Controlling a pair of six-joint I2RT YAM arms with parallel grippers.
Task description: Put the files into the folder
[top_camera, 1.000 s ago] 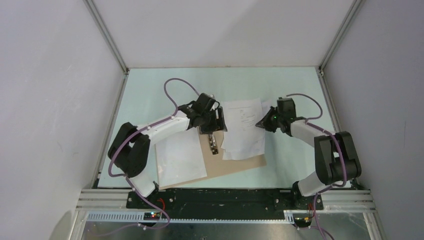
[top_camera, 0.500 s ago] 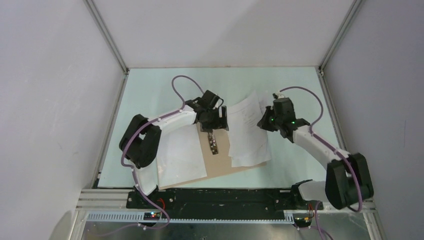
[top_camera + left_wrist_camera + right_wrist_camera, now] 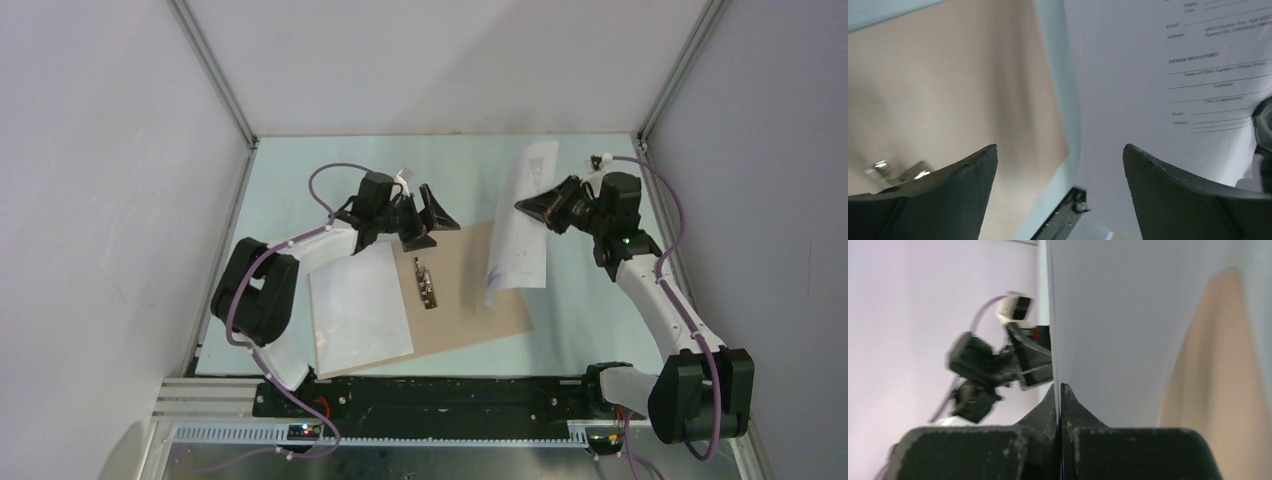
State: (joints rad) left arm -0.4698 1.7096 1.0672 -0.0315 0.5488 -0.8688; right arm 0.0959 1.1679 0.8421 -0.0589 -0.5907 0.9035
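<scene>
My right gripper is holding the files' edge and the files hang tilted (image 3: 517, 255) from it. My left gripper should therefore take hold of the files' free edge (image 3: 503, 218) before both grippers lower the files over the folder.
The tan folder (image 3: 465, 285) lies open on the table, its metal clip (image 3: 425, 283) along the spine. One white sheet (image 3: 360, 310) rests on its left leaf. My right gripper (image 3: 530, 207) is shut on the edge of the other files (image 3: 520, 235), which hang lifted and tilted over the folder's right edge. The right wrist view shows the jaws (image 3: 1060, 387) pinching the paper (image 3: 1118, 325), with the folder (image 3: 1218, 365) beyond. My left gripper (image 3: 432, 215) stands open and empty above the folder's far edge; its wrist view shows the printed sheet (image 3: 1158, 75) and the folder (image 3: 948, 85) ahead.
A pale green mat (image 3: 300, 190) covers the table, boxed in by white walls and aluminium posts (image 3: 215, 75). The black base rail (image 3: 450, 395) runs along the near edge. The left arm's wrist (image 3: 993, 365) shows in the right wrist view.
My right arm has raised the files off the folder's right leaf and swung them up and to the right. The left gripper has let go of them, opened wide and drawn back to the left.
</scene>
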